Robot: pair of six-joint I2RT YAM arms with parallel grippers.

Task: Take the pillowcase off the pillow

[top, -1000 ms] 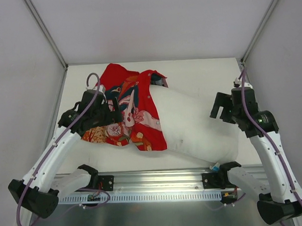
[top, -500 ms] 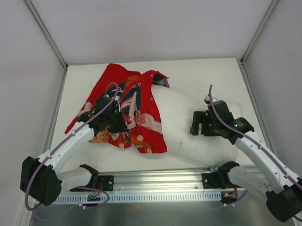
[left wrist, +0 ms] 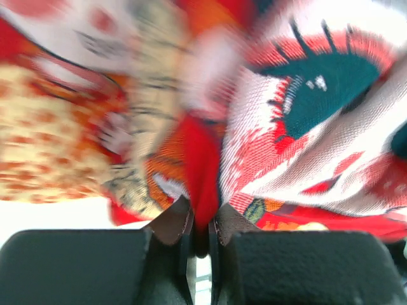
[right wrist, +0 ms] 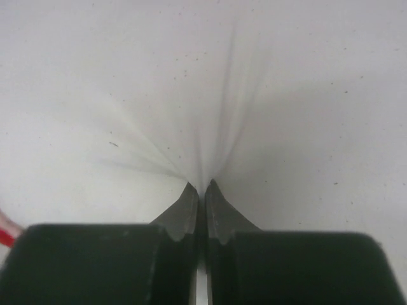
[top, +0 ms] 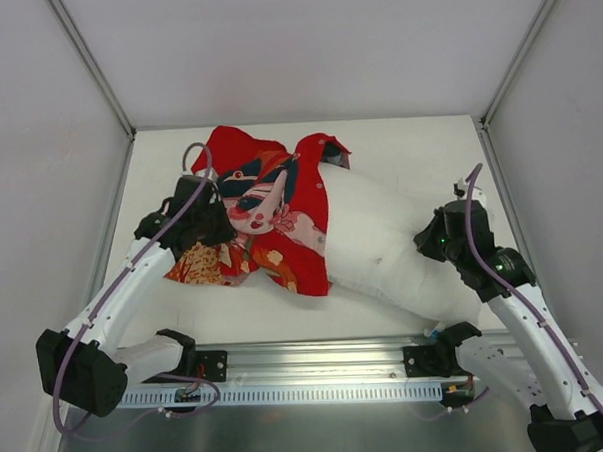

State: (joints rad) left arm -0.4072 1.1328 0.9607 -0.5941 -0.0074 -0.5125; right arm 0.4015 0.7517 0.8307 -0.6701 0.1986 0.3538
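The robot's left gripper should pull the bunched fold (top: 244, 240) away from the pillow, because the red pillowcase's opening (top: 325, 235) is still around the pillow and the right gripper is already far out.
The red pillowcase (top: 270, 202) with cartoon faces is bunched over the left end of the white pillow (top: 382, 237), which lies slantwise across the table. My left gripper (top: 213, 222) is shut on a fold of the pillowcase (left wrist: 201, 171); red cloth runs up from between its jaws (left wrist: 201, 219). My right gripper (top: 434, 238) presses into the pillow's right part, shut on a pinch of the pillow's white fabric (right wrist: 210, 127), with creases fanning out from the fingertips (right wrist: 201, 187). A small blue tag (top: 427, 333) shows at the pillow's near right corner.
The white table (top: 398, 147) is walled in by grey panels on three sides. A metal rail (top: 318, 365) with both arm bases runs along the near edge. A bare strip of table lies behind the pillow.
Both grippers went from open to shut, the left on the pillowcase, the right on the pillow. The right arm came in from the right onto the pillow. The pillowcase's upper part has shifted slightly to the right.
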